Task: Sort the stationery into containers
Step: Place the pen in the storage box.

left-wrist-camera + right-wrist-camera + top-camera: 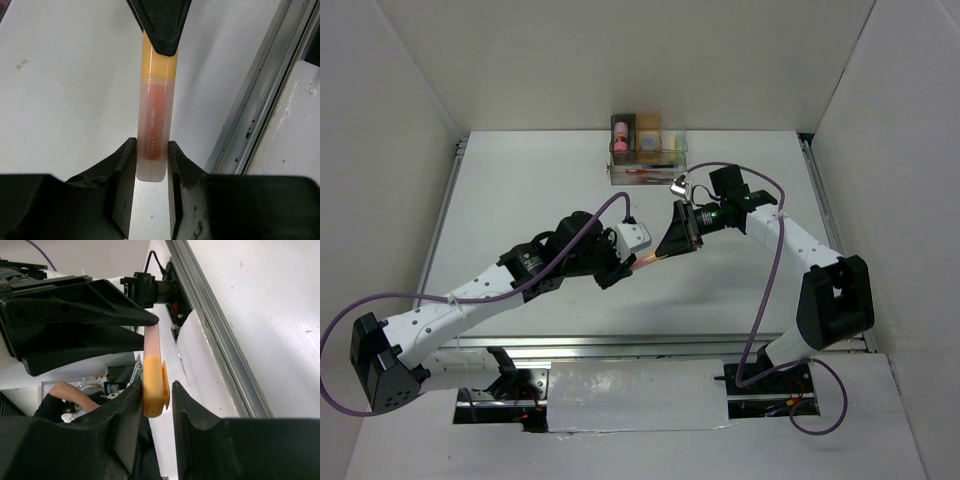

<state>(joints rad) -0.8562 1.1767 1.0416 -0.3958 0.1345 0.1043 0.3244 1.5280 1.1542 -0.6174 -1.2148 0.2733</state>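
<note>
My left gripper is holding the orange marker's clear body (pixel 155 117). I should close my right gripper on the orange cap (pixel 158 64) before my left gripper opens and moves away.
An orange marker (pixel 648 260) with a clear body and orange cap hangs above the table's middle, between both grippers. My left gripper (pixel 152 150) is shut on its clear body end (pixel 155 115). My right gripper (pixel 156 390) stands open around the orange cap (pixel 154 385): one finger touches it and a small gap shows at the other. The containers (pixel 648 140) stand at the table's far edge: a dark grey box holding a pink cylinder (pixel 620 133), a tan box, a clear box, and a low clear tray (pixel 645 172) with red and black pens.
A metal rail (pixel 255 105) runs along the table's near edge below the marker. White walls enclose the table on three sides. The small silver piece near the tray's right end is part of my right arm.
</note>
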